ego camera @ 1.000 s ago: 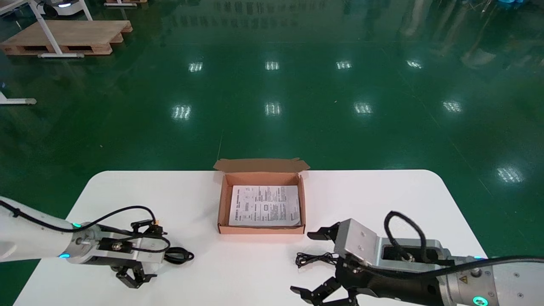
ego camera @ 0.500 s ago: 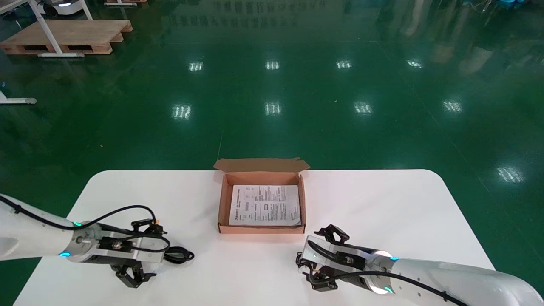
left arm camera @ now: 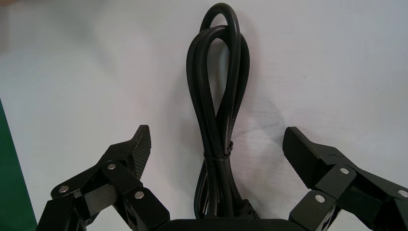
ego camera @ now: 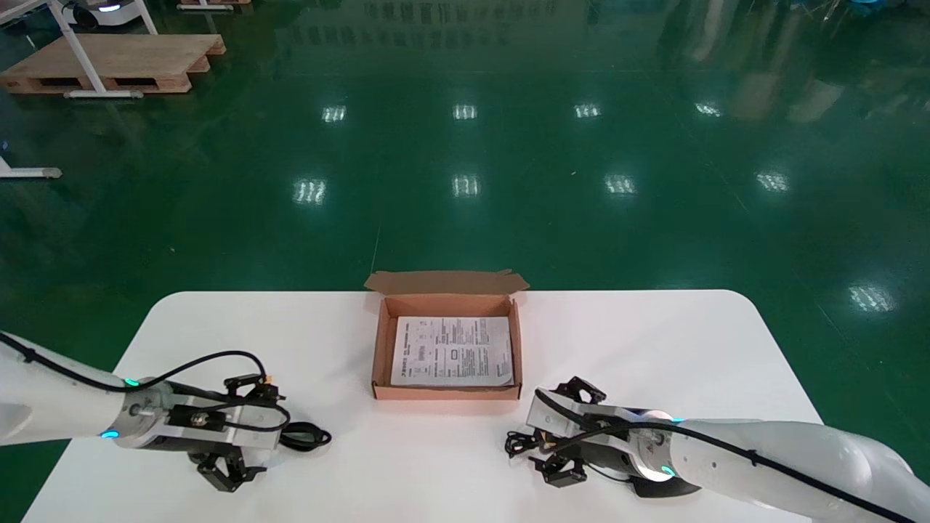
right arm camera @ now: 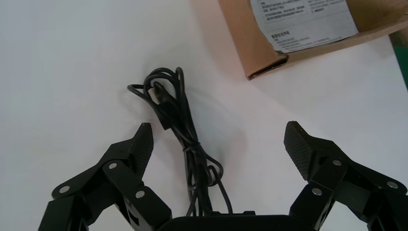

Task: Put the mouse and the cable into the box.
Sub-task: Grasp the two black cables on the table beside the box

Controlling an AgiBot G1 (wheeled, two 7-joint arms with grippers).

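Note:
My gripper is going to lift the coiled cord, and the mouse will hang below, because a loose piece of cord runs between the two.
The open cardboard box sits mid-table with a printed sheet lying inside. A thick black cable bundle, bound with a tie, lies on the table between the spread fingers of my left gripper, which is open. In the head view that gripper is at the near left, with the cable's loop poking out beside it. My right gripper is open low over a thin tangled cord just in front of the box. A mouse is partly hidden under the right arm.
The white table has rounded far corners and bare surface on both sides of the box. The box's back flap stands open toward the far edge. Beyond the table is green floor, with a wooden pallet far off.
My right arm has swung in from the near right edge and come down over the thin cord, fingers still spread. The left arm and thick cable have not moved.

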